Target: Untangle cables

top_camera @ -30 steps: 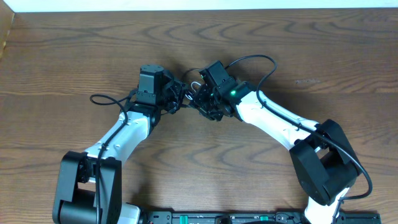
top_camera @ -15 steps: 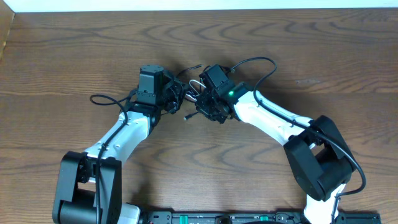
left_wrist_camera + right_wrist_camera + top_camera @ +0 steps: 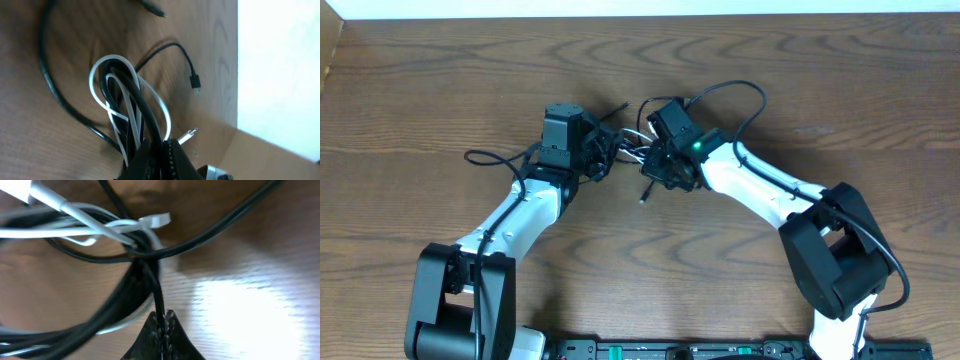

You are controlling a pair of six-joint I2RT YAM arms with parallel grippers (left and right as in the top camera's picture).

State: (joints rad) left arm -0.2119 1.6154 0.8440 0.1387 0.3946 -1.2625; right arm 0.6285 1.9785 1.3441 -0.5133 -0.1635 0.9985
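The bundle is held in my closed left gripper. My right gripper should keep pulling its single black piece of cable (image 3: 156, 292) away from the knot (image 3: 140, 245) until the piece's end hangs free.
The cables are bunched between my two grippers at mid-table. In the left wrist view, the white cable (image 3: 161, 106) loops around the black cable (image 3: 134, 95), and my left gripper (image 3: 162, 146) is shut on the bundle. A black plug (image 3: 195, 82) lies on the wood beyond, and a white plug (image 3: 188, 135) sticks out by the jaws. My right gripper (image 3: 163, 316) is shut on one strand of the black cable (image 3: 156, 287). The white cable's plug (image 3: 156, 219) lies across the knot above. In the overhead view, my left gripper (image 3: 604, 152) and right gripper (image 3: 654, 168) stand close together, and a black plug end (image 3: 645, 197) trails below.
Thick black arm wires (image 3: 480, 158) arc out beside the left arm and over the right arm (image 3: 745, 95). The wooden table (image 3: 820, 70) runs to a white edge at the far side. A brown ledge (image 3: 330, 50) sits at the far left.
My right gripper has closed onto a black strand and shifted slightly right. The loose black plug end has swung right and nearer. The left gripper has stayed shut in place.
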